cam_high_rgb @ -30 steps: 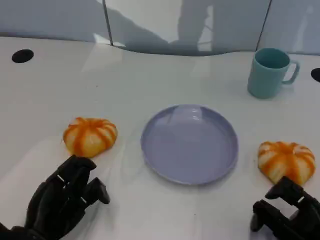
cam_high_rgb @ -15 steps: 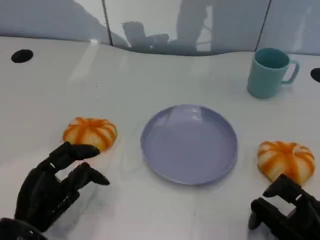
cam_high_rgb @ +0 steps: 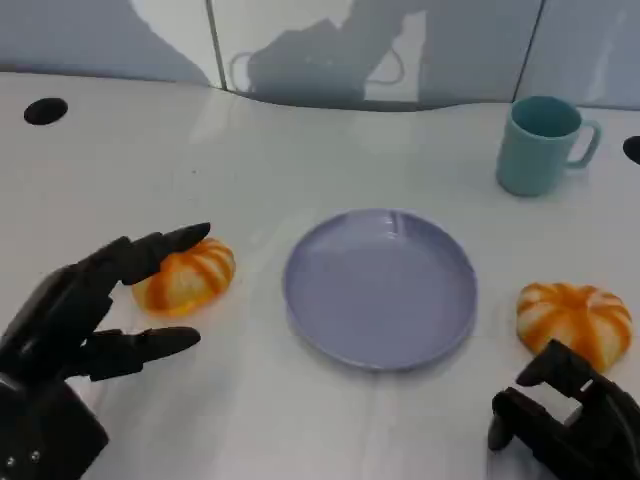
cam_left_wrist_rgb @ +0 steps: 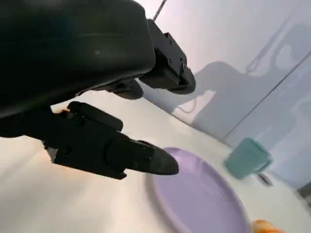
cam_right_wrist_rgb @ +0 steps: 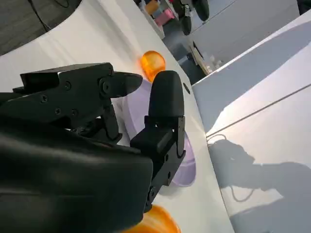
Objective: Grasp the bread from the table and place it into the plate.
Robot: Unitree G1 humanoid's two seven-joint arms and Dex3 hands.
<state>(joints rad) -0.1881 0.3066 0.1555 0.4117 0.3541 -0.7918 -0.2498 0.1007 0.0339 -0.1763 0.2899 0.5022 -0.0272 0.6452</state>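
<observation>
My gripper will release the bread bun (cam_high_rgb: 192, 278) into the plate, and the bun will then tip flat, stripes up, because it sits with a wide, low shape (cam_high_rgb: 178, 300).
An orange, white-striped bread bun (cam_high_rgb: 188, 275) lies on the white table left of the lavender plate (cam_high_rgb: 379, 286). My left hand (cam_high_rgb: 85, 305) hovers over the bun's near left side with its fingers spread, holding nothing. A second, similar bun (cam_high_rgb: 572, 319) lies to the plate's right. My right hand (cam_high_rgb: 565, 420) sits just in front of that bun, fingers apart and holding nothing. The left wrist view shows the plate (cam_left_wrist_rgb: 204, 194) beyond my fingers (cam_left_wrist_rgb: 121, 153). In the right wrist view there are the plate (cam_right_wrist_rgb: 182, 160), the far bun (cam_right_wrist_rgb: 152, 62) and an edge of the near bun (cam_right_wrist_rgb: 153, 221).
A teal mug (cam_high_rgb: 540, 143) stands at the back right of the table. Black round holes (cam_high_rgb: 45, 111) mark the table's far left and far right edge. A grey panel wall runs behind the table.
My left hand has risen and moved forward, its fingers opening out over the left bun. My right hand has barely shifted.
</observation>
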